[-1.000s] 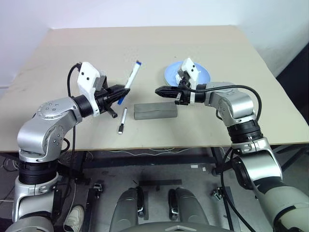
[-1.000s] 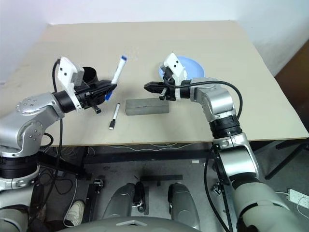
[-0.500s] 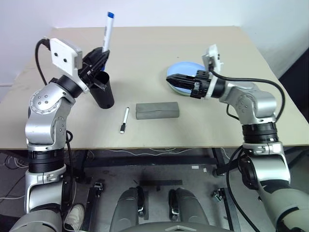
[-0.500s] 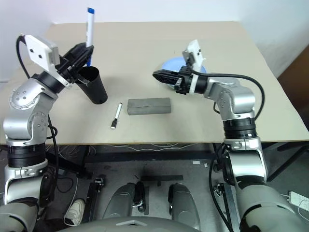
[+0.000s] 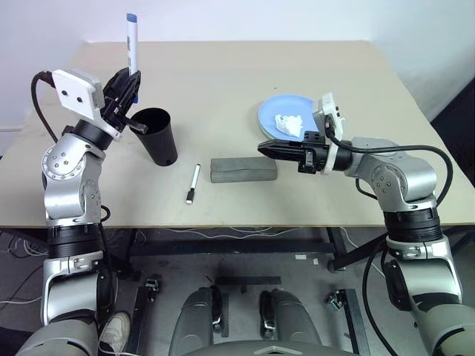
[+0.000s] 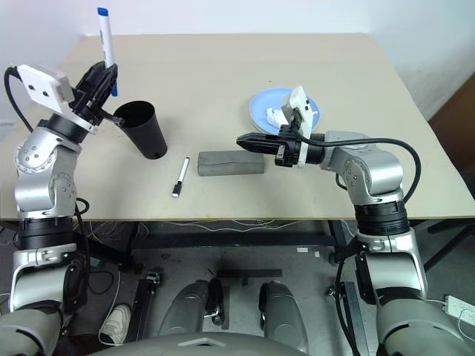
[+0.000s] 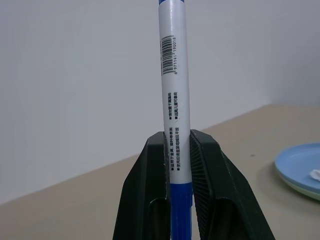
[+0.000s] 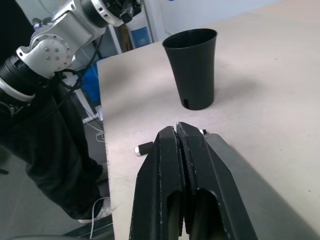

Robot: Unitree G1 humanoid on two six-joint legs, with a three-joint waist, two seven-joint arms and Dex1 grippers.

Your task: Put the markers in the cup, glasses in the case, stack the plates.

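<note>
The blue-capped marker (image 5: 133,46) is upright by the black cup's opening (image 5: 151,119), so my left gripper should keep lowering it there and let go once its lower end is just above the opening, so that it drops in.
My left gripper (image 5: 126,87) is shut on the blue-capped marker (image 5: 132,41), held upright above the table just behind the black cup (image 5: 157,137); its fingers (image 7: 155,165) pinch the barrel near the blue end. The black-capped marker (image 5: 192,184) lies between the cup and the closed grey case (image 5: 243,169). My right gripper (image 5: 263,148) is shut and empty, pointing left over the case's right end. The light blue plate (image 5: 282,107) rests on the mint green one. A small whitish thing (image 5: 288,122) lies on it; I cannot tell whether it is the glasses.
The beige table (image 5: 245,70) has wide free room at the back and along the right side. Its front edge runs close below the case and the lying marker. A white wall stands behind the table.
My left gripper has carried the blue-capped marker up and to the left, from beside the case to behind the cup, turning it upright. My right gripper has drawn back to the right, off the plates.
</note>
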